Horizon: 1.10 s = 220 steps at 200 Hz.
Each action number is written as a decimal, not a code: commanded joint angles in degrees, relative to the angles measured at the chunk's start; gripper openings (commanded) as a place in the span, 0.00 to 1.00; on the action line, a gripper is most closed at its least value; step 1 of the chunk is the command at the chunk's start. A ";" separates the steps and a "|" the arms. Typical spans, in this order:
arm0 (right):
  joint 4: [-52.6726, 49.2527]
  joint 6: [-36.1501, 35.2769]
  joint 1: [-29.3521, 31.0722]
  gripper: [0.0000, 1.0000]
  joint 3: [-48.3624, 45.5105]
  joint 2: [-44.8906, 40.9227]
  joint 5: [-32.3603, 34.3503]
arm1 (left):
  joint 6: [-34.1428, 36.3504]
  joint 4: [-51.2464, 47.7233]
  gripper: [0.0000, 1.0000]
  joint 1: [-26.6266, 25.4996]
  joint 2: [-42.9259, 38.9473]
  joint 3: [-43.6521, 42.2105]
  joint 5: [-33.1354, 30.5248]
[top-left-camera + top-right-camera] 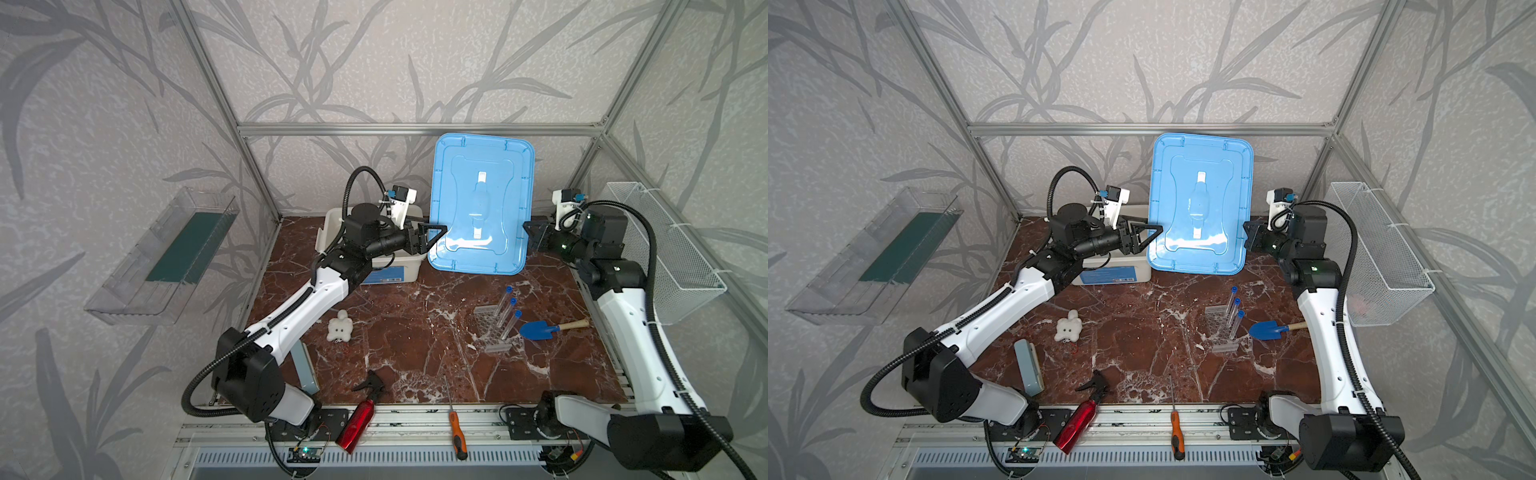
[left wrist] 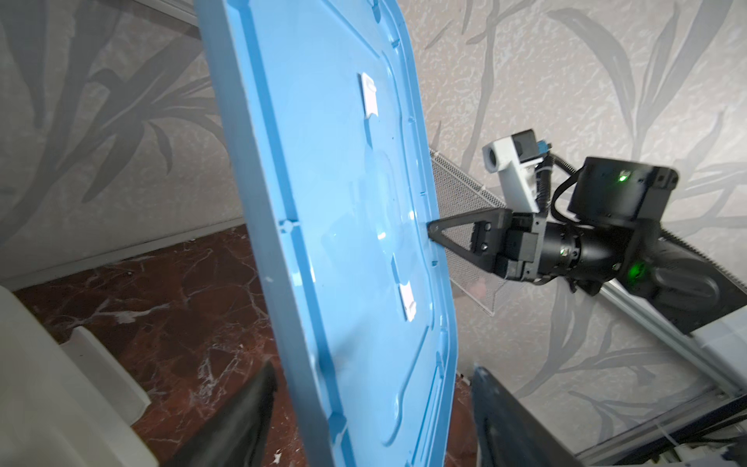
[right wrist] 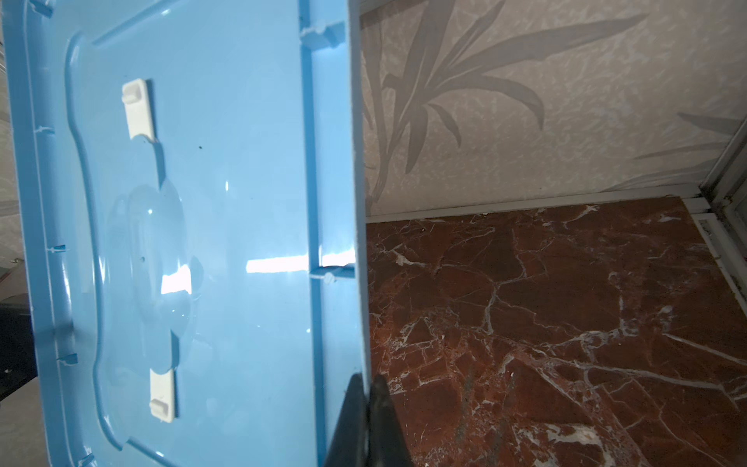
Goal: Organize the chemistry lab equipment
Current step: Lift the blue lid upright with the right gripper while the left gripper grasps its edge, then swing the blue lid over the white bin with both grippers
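Note:
The blue lid's ribbed bottom side (image 1: 481,200) faces me. I should grab the lid's free edge (image 1: 432,210) with my left gripper and flip the lid over before covering the white bin.
Three clear blue-capped tubes (image 1: 508,313) (image 1: 1234,313) stand slanted in a clear perforated rack (image 1: 494,332) (image 1: 1219,328) on the right of the marble table. Both arms are far from them, at a blue lid (image 1: 482,203) (image 1: 1200,203) (image 2: 343,202) (image 3: 202,222) held upright at the back. My right gripper (image 1: 524,232) (image 1: 1246,232) (image 3: 366,380) is shut on the lid's right rim. My left gripper (image 1: 436,237) (image 1: 1154,235) (image 2: 374,370) straddles the lid's left edge, open, with a gap on each side.
A white bin (image 1: 328,237) (image 2: 60,384) sits under the left arm. On the table lie a blue trowel (image 1: 540,330), a white plush (image 1: 340,327) and a grey box (image 1: 1029,368). A red spray bottle (image 1: 359,419) and a screwdriver (image 1: 456,428) lie at the front edge. A wire basket (image 1: 665,249) hangs at right.

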 commanded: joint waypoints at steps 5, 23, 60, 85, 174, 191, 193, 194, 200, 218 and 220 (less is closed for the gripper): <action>5.22 1.76 0.63 0.00 -0.30 -1.42 -2.26 | -2.28 3.34 0.55 -0.21 0.52 1.53 1.95; 5.64 1.44 1.72 0.00 -0.78 -0.76 -1.40 | -2.40 1.28 0.45 -0.22 0.94 2.40 0.98; 6.80 -0.14 6.39 0.00 -1.00 0.57 1.40 | -1.19 -2.99 0.32 -0.22 0.78 3.42 0.15; 7.35 0.83 8.27 0.00 -0.38 2.90 1.60 | 2.52 -10.21 0.17 -0.26 -1.56 4.17 -5.05; 6.28 10.43 10.93 0.94 6.80 10.03 -1.90 | 28.57 -38.14 0.02 -1.50 -12.16 10.45 -41.90; 5.21 11.80 12.07 0.94 10.31 11.99 -2.77 | 37.03 -41.26 0.03 -2.51 -12.41 13.91 -52.22; 5.40 12.02 12.19 0.94 10.69 12.27 -2.92 | 38.18 -41.54 0.03 -2.61 -12.40 14.43 -53.39; 5.44 12.18 12.23 0.94 10.92 12.37 -3.05 | 38.67 -41.67 0.03 -2.69 -12.39 14.55 -53.97; 6.06 12.94 12.79 0.94 12.05 13.20 -3.69 | 42.29 -42.03 0.04 -3.46 -12.45 15.20 -57.35; 6.11 13.70 14.88 0.99 17.01 16.01 -3.83 | 53.45 -40.20 0.04 -6.06 -11.93 14.87 -67.86; 5.76 13.53 15.15 0.99 17.71 16.28 -3.80 | 54.42 -40.04 0.04 -6.22 -11.81 14.85 -68.86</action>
